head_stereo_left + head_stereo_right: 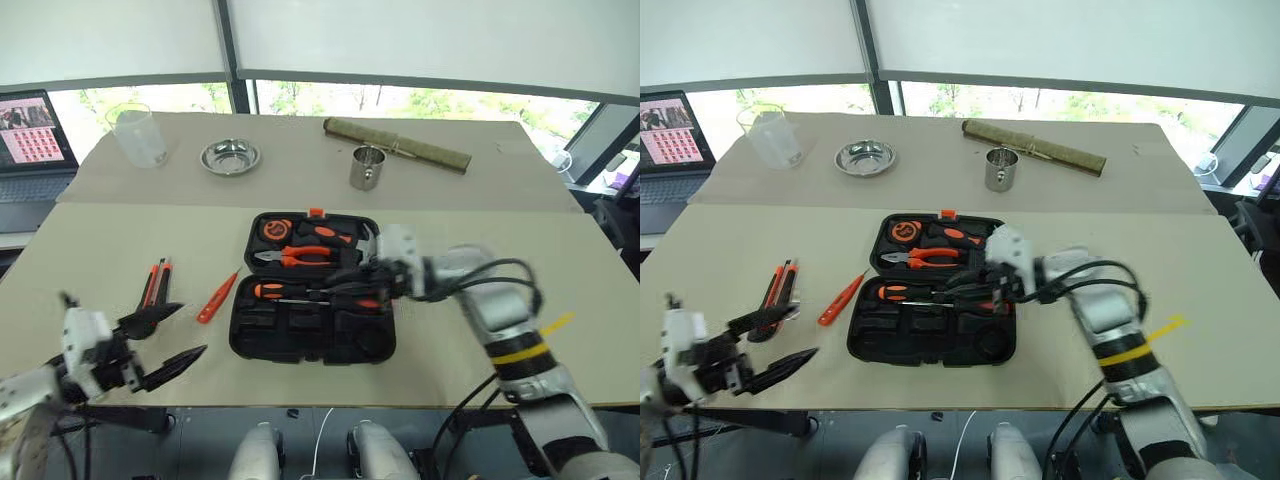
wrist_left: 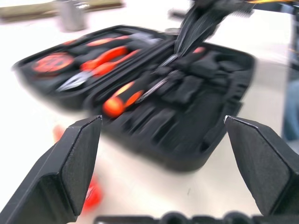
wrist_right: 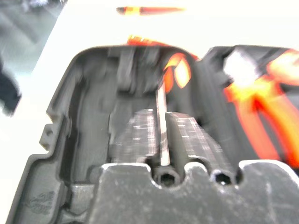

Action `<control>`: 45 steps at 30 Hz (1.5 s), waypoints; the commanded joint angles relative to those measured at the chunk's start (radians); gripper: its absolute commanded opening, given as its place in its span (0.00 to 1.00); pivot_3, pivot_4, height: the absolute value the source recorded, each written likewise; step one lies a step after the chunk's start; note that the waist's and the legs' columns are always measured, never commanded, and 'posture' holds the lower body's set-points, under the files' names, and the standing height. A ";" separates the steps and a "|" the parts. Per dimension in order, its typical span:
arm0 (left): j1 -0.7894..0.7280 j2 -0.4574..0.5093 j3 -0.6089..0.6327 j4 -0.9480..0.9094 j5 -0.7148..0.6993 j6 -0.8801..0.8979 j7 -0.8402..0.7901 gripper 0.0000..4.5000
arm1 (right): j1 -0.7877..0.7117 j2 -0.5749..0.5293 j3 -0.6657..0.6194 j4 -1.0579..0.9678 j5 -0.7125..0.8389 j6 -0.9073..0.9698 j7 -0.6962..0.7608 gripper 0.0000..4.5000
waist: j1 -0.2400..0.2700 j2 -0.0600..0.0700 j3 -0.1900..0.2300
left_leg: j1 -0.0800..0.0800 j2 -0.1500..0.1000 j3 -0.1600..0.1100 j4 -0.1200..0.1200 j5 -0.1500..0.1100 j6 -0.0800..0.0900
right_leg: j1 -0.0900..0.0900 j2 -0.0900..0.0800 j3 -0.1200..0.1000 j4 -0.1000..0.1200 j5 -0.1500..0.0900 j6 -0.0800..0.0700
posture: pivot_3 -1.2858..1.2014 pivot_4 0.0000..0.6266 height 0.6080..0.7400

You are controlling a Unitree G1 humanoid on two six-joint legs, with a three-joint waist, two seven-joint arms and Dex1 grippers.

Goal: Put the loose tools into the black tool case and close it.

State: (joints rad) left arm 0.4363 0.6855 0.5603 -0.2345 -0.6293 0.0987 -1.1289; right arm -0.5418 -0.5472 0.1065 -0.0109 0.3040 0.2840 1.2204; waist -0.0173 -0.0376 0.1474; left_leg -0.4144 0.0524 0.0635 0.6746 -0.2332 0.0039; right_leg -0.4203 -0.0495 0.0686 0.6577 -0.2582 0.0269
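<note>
I can see narrow empty grooves [image 2: 145, 122] in the black tool case's near half, so the slim orange screwdriver [image 1: 217, 298] will settle lengthwise there when I push it down.
The black tool case [image 1: 262, 340] lies open mid-table, with pliers [image 1: 300, 257], a hammer and a tape measure in its far half. An orange-and-black screwdriver [image 1: 272, 291] lies in the near half. My right gripper [image 1: 335, 288] reaches over the case from the right; in its wrist view the fingers [image 3: 191, 135] are just above the screwdriver's steel shaft [image 3: 162, 107], which lies in the case. Left of the case a slim orange screwdriver [image 1: 218, 297] and an orange-and-black utility knife [image 1: 156, 283] lie loose on the table. My left gripper [image 1: 190, 330] hangs open and empty near the front-left edge.
A laptop [image 1: 30, 140] stands at the far left. A clear beaker [image 1: 138, 135], a steel dish [image 1: 229, 157], a steel cup [image 1: 367, 167] and a rolled mat [image 1: 397, 144] line the back of the table. The table's front edge runs just below the case.
</note>
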 commanded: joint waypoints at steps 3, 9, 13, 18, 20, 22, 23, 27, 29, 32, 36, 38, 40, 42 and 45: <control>0.157 -0.088 0.236 0.022 -0.006 -0.027 0.115 1.00 | 0.182 -0.077 -0.179 -0.057 0.132 -0.207 0.120 0.72 | 0.002 -0.002 0.000 | 0.000 -0.001 0.001 -0.001 0.000 0.000 | 0.001 -0.001 0.000 -0.002 -0.001 0.001 | 0.52 0.24 1.00; 0.300 -0.153 0.337 0.068 0.033 0.016 0.228 1.00 | 0.373 -0.062 -0.331 0.040 0.212 -0.421 0.190 1.00 | 0.000 -0.003 0.001 | 0.003 -0.002 0.003 0.000 0.000 0.000 | 0.003 -0.002 0.000 -0.002 -0.002 0.002 | 0.52 0.24 1.00; 0.283 -0.113 0.307 -0.062 -0.069 0.143 0.243 1.00 | 0.407 -0.039 -0.355 -0.015 0.292 -0.404 0.177 1.00 | 0.002 -0.004 0.002 | 0.007 -0.001 0.003 0.000 0.000 0.000 | 0.002 -0.003 0.000 -0.001 -0.004 -0.001 | 0.52 0.24 1.00; 0.143 0.040 0.244 -0.268 -0.256 0.485 0.473 1.00 | 0.394 -0.038 -0.331 -0.156 0.339 -0.343 0.099 1.00 | 0.004 -0.004 0.002 | 0.008 -0.001 0.003 0.000 0.000 -0.001 | 0.005 -0.003 0.000 0.001 -0.004 0.000 | 0.52 0.24 1.00; 0.021 0.136 0.154 -0.316 -0.283 0.621 0.576 1.00 | 0.382 -0.039 -0.310 -0.205 0.345 -0.316 0.072 1.00 | 0.006 -0.003 0.002 | 0.008 -0.001 0.000 0.000 0.001 -0.001 | 0.007 -0.004 0.000 0.002 -0.004 0.001 | 0.52 0.24 1.00; -0.113 0.191 0.060 -0.317 -0.298 0.723 0.659 1.00 | 0.366 -0.033 -0.295 -0.226 0.342 -0.298 0.047 1.00 | 0.004 -0.003 0.002 | 0.009 -0.002 -0.001 0.000 0.001 -0.001 | 0.008 -0.004 0.000 0.003 -0.004 0.001 | 0.52 0.24 1.00; -0.179 0.205 0.017 -0.304 -0.308 0.766 0.696 1.00 | 0.358 -0.030 -0.290 -0.231 0.339 -0.291 0.035 1.00 | 0.002 -0.003 0.002 | 0.009 -0.003 -0.002 0.000 0.001 -0.001 | 0.008 -0.004 0.000 0.002 -0.004 0.001 | 0.52 0.24 1.00; -0.388 0.266 -0.190 -0.231 -0.256 0.942 0.770 1.00 | 0.326 -0.019 -0.268 -0.265 0.328 -0.272 -0.019 1.00 | -0.008 -0.003 0.003 | 0.010 -0.003 -0.003 -0.001 0.000 -0.001 | 0.010 -0.003 0.001 0.001 -0.003 0.002 | 0.52 0.24 1.00; -0.458 0.274 -0.273 -0.207 -0.207 0.979 0.793 1.00 | 0.321 -0.017 -0.265 -0.285 0.328 -0.262 -0.042 1.00 | -0.012 -0.003 0.003 | 0.010 -0.004 -0.004 -0.002 0.000 -0.001 | 0.009 -0.002 0.001 0.002 -0.003 0.002 | 0.52 0.24 1.00; -0.584 0.211 -0.385 -0.137 -0.144 0.978 0.818 1.00 | 0.324 -0.020 -0.267 -0.318 0.313 -0.254 -0.087 1.00 | -0.002 -0.003 0.004 | 0.010 -0.004 -0.004 -0.005 0.001 -0.001 | 0.008 -0.002 0.001 0.002 -0.003 0.001 | 0.52 0.24 1.00; -0.686 0.156 -0.504 -0.069 -0.065 0.971 0.790 1.00 | 0.300 -0.024 -0.280 -0.318 0.305 -0.245 -0.149 1.00 | 0.004 -0.004 0.004 | 0.009 -0.005 -0.002 -0.005 0.001 -0.002 | 0.008 -0.002 0.000 0.000 -0.003 0.001 | 0.52 0.24 1.00; -0.723 0.124 -0.549 -0.039 -0.034 0.965 0.773 1.00 | 0.292 -0.027 -0.267 -0.326 0.303 -0.238 -0.163 1.00 | 0.006 -0.004 0.004 | 0.008 -0.005 -0.002 -0.005 0.001 -0.002 | 0.008 -0.003 0.000 0.000 -0.003 0.002 | 0.52 0.24 1.00; -0.733 0.134 -0.590 -0.028 -0.011 0.993 0.742 0.88 | 0.282 -0.027 -0.253 -0.342 0.301 -0.229 -0.182 1.00 | 0.008 -0.003 0.004 | 0.008 -0.006 -0.002 -0.005 0.001 -0.002 | 0.009 -0.003 0.000 -0.001 -0.003 0.002 | 0.52 0.24 1.00; -0.735 0.147 -0.610 -0.020 0.019 0.997 0.725 0.77 | 0.275 -0.025 -0.247 -0.354 0.301 -0.220 -0.198 1.00 | 0.007 -0.003 0.003 | 0.009 -0.006 -0.002 -0.005 0.001 -0.002 | 0.010 -0.003 0.000 -0.001 -0.003 0.002 | 0.52 0.24 1.00; -0.758 0.148 -0.607 -0.001 0.043 1.024 0.716 0.54 | 0.290 -0.033 -0.250 -0.375 0.299 -0.217 -0.211 1.00 | 0.008 -0.003 0.003 | 0.009 -0.006 -0.002 -0.005 0.001 -0.002 | 0.011 -0.003 0.000 -0.001 -0.003 0.002 | 0.52 0.24 1.00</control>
State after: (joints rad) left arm -0.3241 0.8296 -0.0120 -0.2509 -0.5979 1.0928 -0.3862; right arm -0.2523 -0.5661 -0.1285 -0.3430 0.6010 0.0634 1.0212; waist -0.0096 -0.0410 0.1509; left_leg -0.4050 0.0460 0.0613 0.6698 -0.2325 0.0023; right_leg -0.4094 -0.0530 0.0687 0.6566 -0.2615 0.0292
